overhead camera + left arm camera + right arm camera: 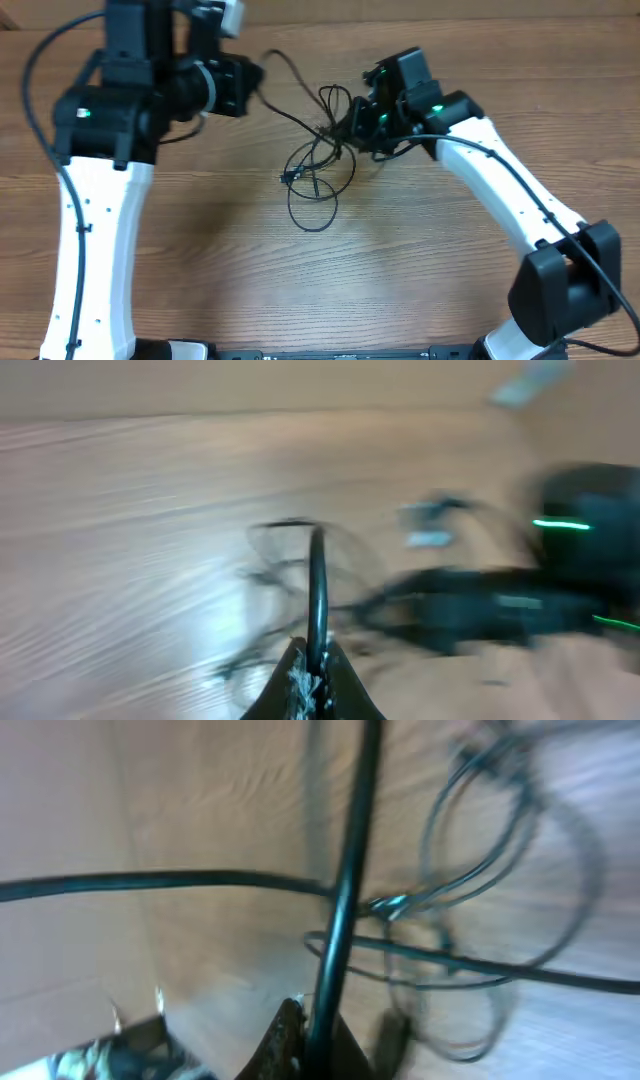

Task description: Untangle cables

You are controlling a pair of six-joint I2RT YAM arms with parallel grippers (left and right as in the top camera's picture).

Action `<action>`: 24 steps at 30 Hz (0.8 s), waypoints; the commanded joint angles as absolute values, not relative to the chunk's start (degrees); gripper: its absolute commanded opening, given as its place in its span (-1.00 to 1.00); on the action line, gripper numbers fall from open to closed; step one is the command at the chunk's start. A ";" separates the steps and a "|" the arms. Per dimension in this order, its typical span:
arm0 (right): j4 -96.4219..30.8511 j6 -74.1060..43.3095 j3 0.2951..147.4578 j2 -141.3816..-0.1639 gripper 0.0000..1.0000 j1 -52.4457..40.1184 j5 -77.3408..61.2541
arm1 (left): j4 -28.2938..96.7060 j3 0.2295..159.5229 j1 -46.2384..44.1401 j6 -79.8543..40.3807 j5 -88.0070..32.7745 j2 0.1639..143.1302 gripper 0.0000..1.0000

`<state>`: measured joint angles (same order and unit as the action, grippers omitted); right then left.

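Observation:
Next, I grab the cable at the tangle with my left gripper and pull it out, because the strand of cable in my left gripper runs into the bunched loops next to my right gripper.
Thin black cables lie in a tangle of loops at the middle of the wooden table, with a small plug near the left of the tangle. One strand runs up and left to my left gripper, which is shut on it; the left wrist view shows the cable pinched between the fingers, blurred. My right gripper is shut on another strand at the tangle's upper right. In the right wrist view that cable rises from the fingers towards the loops.
The wooden table spreads around the tangle. The left arm's white link stands at the left and the right arm's white link runs down the right side.

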<state>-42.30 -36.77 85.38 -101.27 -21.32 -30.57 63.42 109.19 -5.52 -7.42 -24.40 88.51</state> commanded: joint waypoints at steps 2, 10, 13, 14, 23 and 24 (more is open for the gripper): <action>-43.35 -33.93 85.91 -91.66 -0.92 -14.48 -28.49 | 66.67 111.07 3.11 -9.04 -6.39 86.96 -0.91; -51.07 -31.79 85.91 -82.26 -0.93 -7.51 -18.94 | 71.11 111.07 6.31 -8.80 4.86 86.96 -0.91; -51.11 -30.76 85.93 -80.55 -0.93 -7.46 -21.19 | 71.24 111.07 6.31 -8.84 4.47 86.96 -0.91; -50.57 -29.52 86.02 -80.01 -0.93 -7.46 -23.35 | 71.61 111.04 6.31 -8.84 3.64 86.98 -0.92; -48.18 -16.99 97.67 -78.11 -0.93 -7.49 -50.92 | 74.35 105.34 4.23 -5.58 -12.67 87.77 0.25; -47.53 -18.26 98.24 -78.11 -0.93 -7.49 -50.96 | 74.17 104.97 3.57 -4.95 -12.71 88.14 0.34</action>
<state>-48.71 -19.44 94.70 -80.07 -7.86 -43.57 74.22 106.69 5.32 -7.81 -8.27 88.42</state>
